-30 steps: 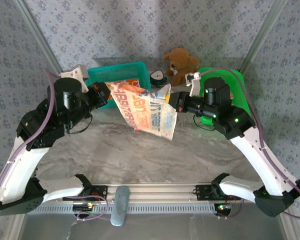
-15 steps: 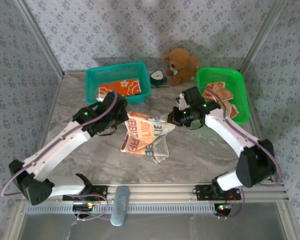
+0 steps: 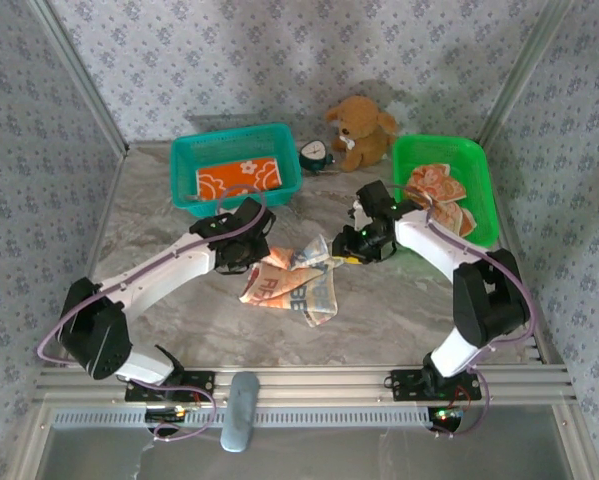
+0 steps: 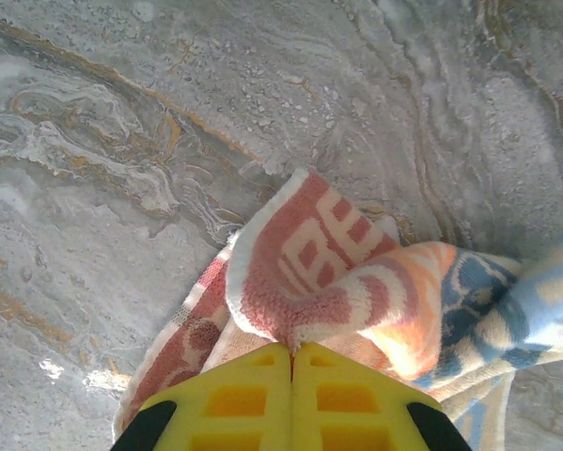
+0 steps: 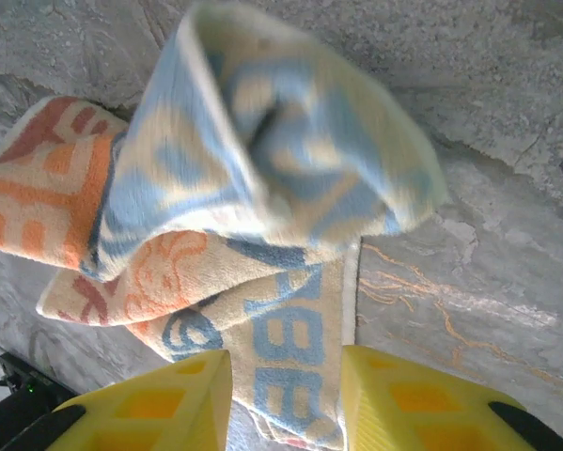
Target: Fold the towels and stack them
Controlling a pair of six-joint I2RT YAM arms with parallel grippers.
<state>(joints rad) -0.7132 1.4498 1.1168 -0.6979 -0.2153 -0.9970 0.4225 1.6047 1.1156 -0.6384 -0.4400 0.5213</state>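
Note:
My gripper will lift and spread the cream towel [image 3: 301,290], and the towel will open out into a smooth sheet, because the blue flap [image 3: 314,252] lies in loose folds.
A cream towel with orange and blue lettering [image 3: 291,287] lies crumpled on the marble table between my two grippers. The left gripper [image 3: 262,254] is low at its left end. In the left wrist view that gripper [image 4: 292,348] is shut on a fold of the towel [image 4: 328,272], pinched at the fingertips. My right gripper [image 3: 343,247] is at the towel's right end. Its yellow fingers [image 5: 283,359] stand apart, with the towel [image 5: 262,188] lying loose between and beyond them. An orange flowered towel [image 3: 239,175] lies in the teal basket. More orange-printed towels [image 3: 434,184] sit in the green basket.
The teal basket [image 3: 186,160] stands at the back left and the green basket [image 3: 479,190] at the back right. A brown plush bear [image 3: 360,127] and a small round object [image 3: 316,153] sit between them. A metal rail runs along the near edge.
Both arms have come down from holding the towel stretched in the air, and it now rests on the table. The right gripper has opened and let go of its corner.

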